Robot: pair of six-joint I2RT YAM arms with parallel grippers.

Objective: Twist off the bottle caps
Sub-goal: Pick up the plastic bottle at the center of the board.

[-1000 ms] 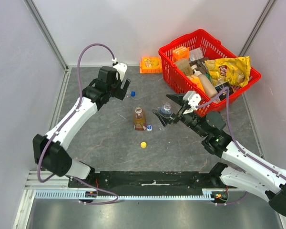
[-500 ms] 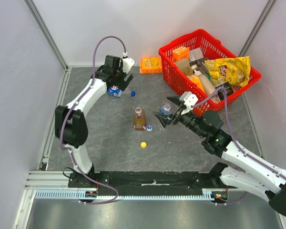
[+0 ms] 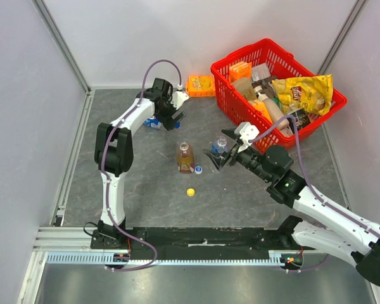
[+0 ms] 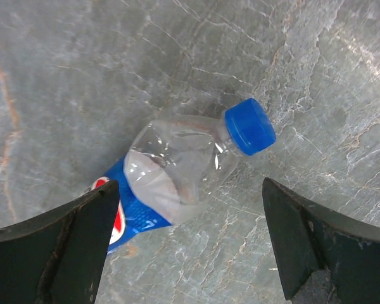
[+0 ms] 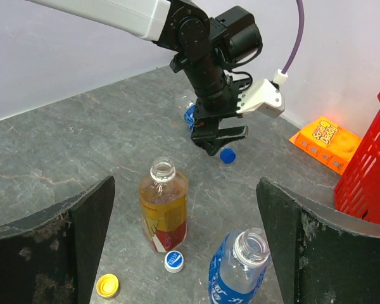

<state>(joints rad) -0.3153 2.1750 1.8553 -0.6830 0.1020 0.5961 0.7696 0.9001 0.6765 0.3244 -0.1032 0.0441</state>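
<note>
The capped bottle (image 3: pixel 152 123) is lying on its side a long way from the robot's right gripper, so next the left gripper picks it up and brings its blue cap (image 3: pixel 177 125) to the right gripper.
A clear bottle with a blue label (image 4: pixel 171 171) lies on its side at the back left (image 3: pixel 153 121), its blue cap (image 4: pixel 249 125) screwed on. My left gripper (image 4: pixel 190 190) is open just above its neck, touching nothing, and shows in the top view (image 3: pixel 170 116) and the right wrist view (image 5: pixel 218 136). The amber bottle (image 3: pixel 185 157) and a second clear bottle (image 3: pixel 220 145) stand upright and uncapped. A whitish-blue cap (image 5: pixel 173 260) and a yellow cap (image 5: pixel 107 285) lie loose on the table. My right gripper (image 3: pixel 216 156) is open and empty, beside the upright clear bottle.
A red basket (image 3: pixel 228 104) full of snack packs stands at the back right. An orange box (image 3: pixel 200 85) lies by the back wall. Grey walls close in the left, back and right sides.
My left gripper has moved right along the lying bottle to its cap end, uncovering the label, and the arm has folded in. The right gripper has edged slightly toward the upright clear bottle.
</note>
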